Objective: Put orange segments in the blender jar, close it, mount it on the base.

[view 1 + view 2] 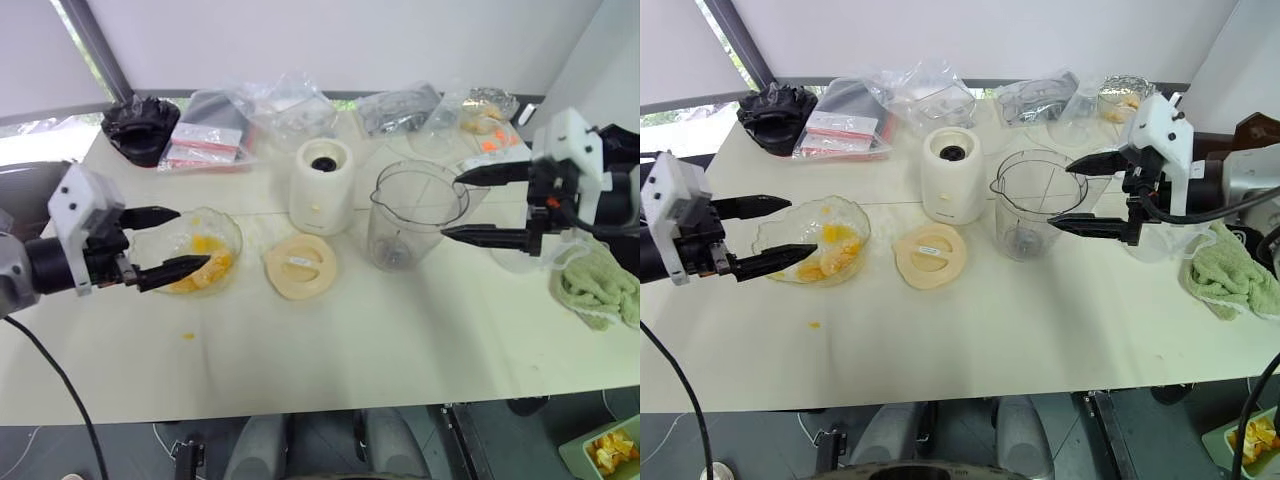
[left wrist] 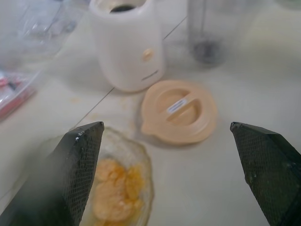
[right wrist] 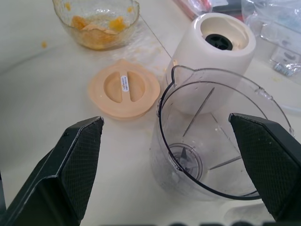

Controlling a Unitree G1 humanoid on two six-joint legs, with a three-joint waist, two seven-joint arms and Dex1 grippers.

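The left gripper's fingers stand wider apart than an orange segment (image 1: 214, 267), so it should keep going down into the open glass bowl (image 1: 192, 240) until the segment sits inside them.
The orange segments (image 1: 205, 262) lie in a clear glass bowl (image 1: 775, 232) at the table's left. My left gripper (image 1: 190, 240) hangs open over the bowl's near left rim, nothing between its fingers. The blender jar (image 1: 415, 215) stands upright and lidless right of centre; inside it I see just its dark blade hub (image 3: 186, 160). My right gripper (image 1: 450, 206) is open at the jar's right side, its fingertips near the rim. The cream-white base (image 1: 322, 185) stands just left of the jar. A flat round cream lid (image 1: 299, 265) lies in front of the base.
A green towel (image 1: 600, 285) lies at the right edge, with a frosted jug (image 1: 515, 258) beside it behind my right gripper. Plastic bags (image 1: 260, 120) and a black object (image 1: 140, 128) line the back. A small orange scrap (image 1: 188, 335) lies on the table near the bowl.
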